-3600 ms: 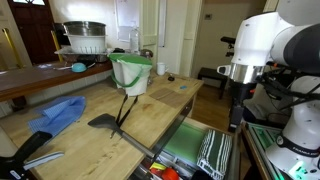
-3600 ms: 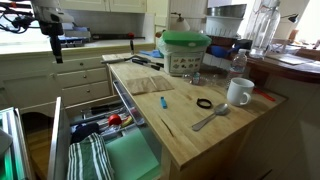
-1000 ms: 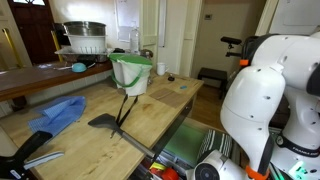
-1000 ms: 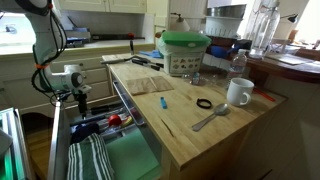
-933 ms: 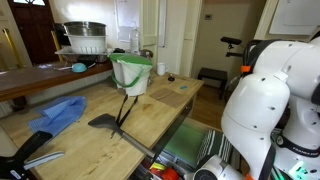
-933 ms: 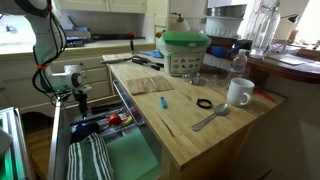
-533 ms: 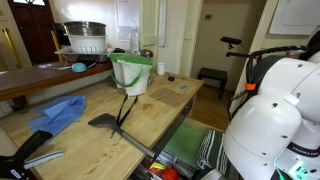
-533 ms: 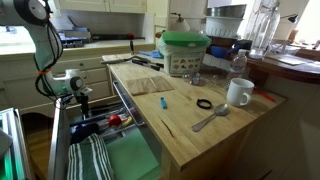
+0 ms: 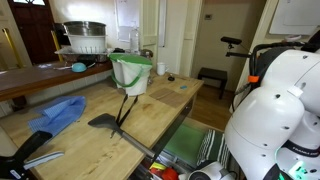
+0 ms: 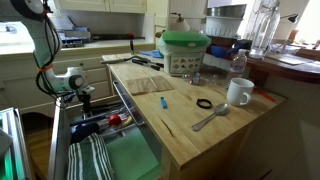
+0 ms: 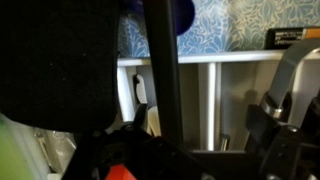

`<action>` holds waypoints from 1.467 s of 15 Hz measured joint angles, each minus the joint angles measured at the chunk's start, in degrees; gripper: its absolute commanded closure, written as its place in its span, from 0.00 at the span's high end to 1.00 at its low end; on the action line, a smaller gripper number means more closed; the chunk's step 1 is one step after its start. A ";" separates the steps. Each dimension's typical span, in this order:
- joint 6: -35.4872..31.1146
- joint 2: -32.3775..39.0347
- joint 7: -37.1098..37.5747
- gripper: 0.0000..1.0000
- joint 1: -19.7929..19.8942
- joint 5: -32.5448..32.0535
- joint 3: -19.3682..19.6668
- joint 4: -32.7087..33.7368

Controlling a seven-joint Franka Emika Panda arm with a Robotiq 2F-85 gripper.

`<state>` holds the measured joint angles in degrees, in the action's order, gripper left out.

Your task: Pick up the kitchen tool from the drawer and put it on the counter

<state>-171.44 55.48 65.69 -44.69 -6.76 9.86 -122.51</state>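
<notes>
Next, my gripper moves across and grabs the metal loop (image 11: 288, 75), because the white drawer divider (image 11: 210, 105) is between its open fingers and the metal loop is under one finger.
The drawer (image 10: 135, 158) stands pulled out beside the counter (image 10: 185, 128), with a green liner and a striped cloth (image 10: 85, 160); it also shows in an exterior view (image 9: 185, 145). My gripper (image 10: 82, 98) hangs low over the drawer's far end, close to a red item (image 10: 113, 120) and dark objects there. In the wrist view a slim dark rod and the white drawer divider run upright between my spread fingers (image 11: 200, 130), and a metal loop, apparently a kitchen tool (image 11: 165, 70), is under one finger. The fingers look open and do not clamp it. The counter (image 9: 150, 112) lies beside the arm.
On the counter are a black spatula (image 9: 103, 122), a blue cloth (image 9: 58, 113), a green-rimmed bucket (image 9: 131, 73), a white mug (image 10: 238, 92), a spoon (image 10: 211, 118), a black ring (image 10: 204, 103) and a small blue item (image 10: 164, 102). My white arm (image 9: 275, 110) fills the right side.
My arm has come down from above towards the drawer. Over the last second the gripper sank a little lower and nearer the drawer's contents. Nothing on the counter moved.
</notes>
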 measured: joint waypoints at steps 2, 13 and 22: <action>-3.34 -0.89 -0.91 1.00 -0.67 1.49 1.09 -1.27; -12.86 4.49 -13.17 1.00 5.84 12.53 -7.54 2.73; -20.83 5.22 -23.03 1.00 10.79 19.07 -12.86 2.73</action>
<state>-192.28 60.70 42.65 -33.91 12.31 -3.00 -119.78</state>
